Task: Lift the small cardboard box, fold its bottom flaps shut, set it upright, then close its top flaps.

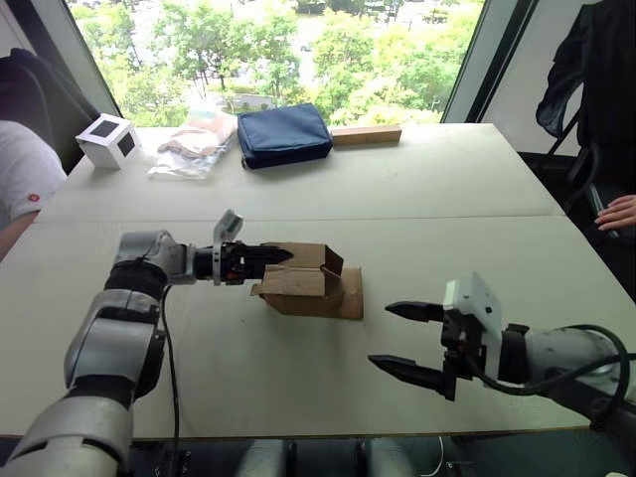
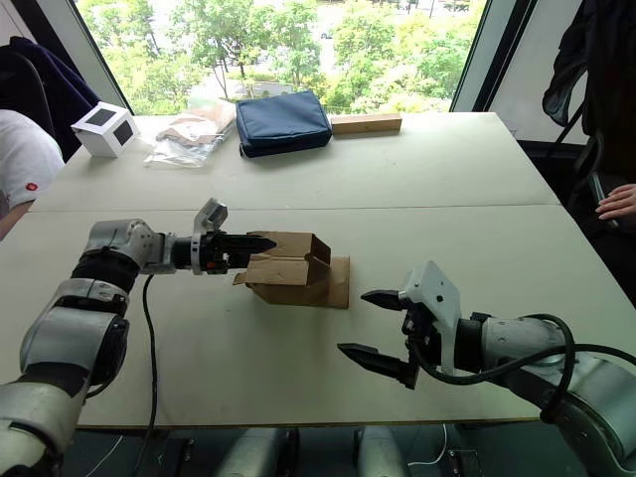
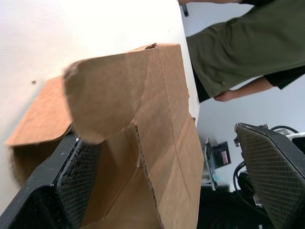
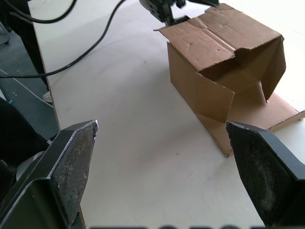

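My gripper will lift the small cardboard box [image 1: 304, 284] by one edge, and the box will keep its boxy shape because its sides stand apart around the hollow end [image 3: 116, 183].
The small cardboard box [image 1: 303, 285] lies on its side near the middle of the table [image 1: 298, 378]. Its flaps are open, and one flap [image 1: 350, 293] lies flat on the table at its right end. My left gripper [image 1: 276, 260] is at the box's left end. It is open, and its fingers [image 3: 76, 176] straddle the edge of the box [image 3: 157, 119]. My right gripper [image 1: 407, 338] hovers to the right of the box and nearer the front edge. It is open with nothing between its fingers, and the box [image 4: 209, 62] lies ahead of it.
Along the far edge stand a white cube with dark panels [image 1: 107, 139], a clear plastic packet [image 1: 194, 144], a blue pouch [image 1: 283, 134] and a long wooden block [image 1: 366, 135]. A person's arm [image 1: 20, 184] is at the left and a person's hand [image 1: 618, 211] at the right.
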You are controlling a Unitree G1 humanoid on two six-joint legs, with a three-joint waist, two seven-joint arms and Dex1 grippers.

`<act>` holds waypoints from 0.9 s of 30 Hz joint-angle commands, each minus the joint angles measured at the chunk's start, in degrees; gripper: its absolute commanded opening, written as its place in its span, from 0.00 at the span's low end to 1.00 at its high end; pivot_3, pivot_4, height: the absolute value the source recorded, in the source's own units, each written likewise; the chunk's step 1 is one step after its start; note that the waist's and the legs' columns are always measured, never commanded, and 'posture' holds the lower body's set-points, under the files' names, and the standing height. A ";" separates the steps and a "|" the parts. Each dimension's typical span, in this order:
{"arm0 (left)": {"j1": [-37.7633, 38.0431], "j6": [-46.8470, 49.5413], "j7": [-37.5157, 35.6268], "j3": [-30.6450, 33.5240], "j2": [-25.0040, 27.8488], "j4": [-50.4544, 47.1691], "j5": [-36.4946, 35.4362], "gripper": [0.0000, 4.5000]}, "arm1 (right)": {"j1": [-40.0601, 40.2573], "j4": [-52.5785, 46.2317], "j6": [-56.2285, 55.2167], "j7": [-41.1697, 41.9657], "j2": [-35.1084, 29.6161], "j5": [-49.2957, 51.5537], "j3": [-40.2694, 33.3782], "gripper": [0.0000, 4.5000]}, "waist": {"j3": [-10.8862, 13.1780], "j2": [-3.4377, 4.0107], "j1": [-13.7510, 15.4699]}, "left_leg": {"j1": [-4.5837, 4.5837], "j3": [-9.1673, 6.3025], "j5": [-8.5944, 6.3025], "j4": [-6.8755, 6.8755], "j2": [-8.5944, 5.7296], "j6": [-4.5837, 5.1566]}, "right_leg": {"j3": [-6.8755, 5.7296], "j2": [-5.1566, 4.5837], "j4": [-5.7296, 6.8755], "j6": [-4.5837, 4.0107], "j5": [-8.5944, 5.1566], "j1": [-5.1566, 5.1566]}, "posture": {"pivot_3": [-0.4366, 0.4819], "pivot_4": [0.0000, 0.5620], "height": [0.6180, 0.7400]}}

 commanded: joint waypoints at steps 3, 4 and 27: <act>-2.66 -4.32 -0.38 2.18 -2.03 3.82 2.44 1.00 | -2.71 -1.56 0.44 -2.47 -1.24 2.62 -1.60 1.00 | 0.00 0.00 -0.14 | 0.01 0.00 0.00 -0.01 0.01 0.00 | 0.00 0.01 0.01 0.00 0.00 -0.02 | 0.48 0.27 1.00; -2.83 -4.70 -0.67 2.46 -2.30 4.36 2.66 1.00 | -3.20 -1.55 0.65 -2.96 -1.31 3.04 -1.39 1.00 | 0.00 0.00 -0.14 | 0.00 0.00 0.00 -0.01 0.01 0.00 | 0.00 0.02 0.01 0.00 0.00 -0.03 | 0.48 0.27 1.00; 0.17 -13.57 -3.39 15.84 0.96 -25.91 -4.70 0.00 | -8.70 12.72 -11.03 -24.61 21.58 14.59 -9.13 0.76 | 0.04 -0.16 -0.09 | -0.04 -0.06 0.07 0.01 0.10 -0.13 | 0.15 -0.13 0.08 0.00 0.02 -0.08 | 0.48 0.27 1.00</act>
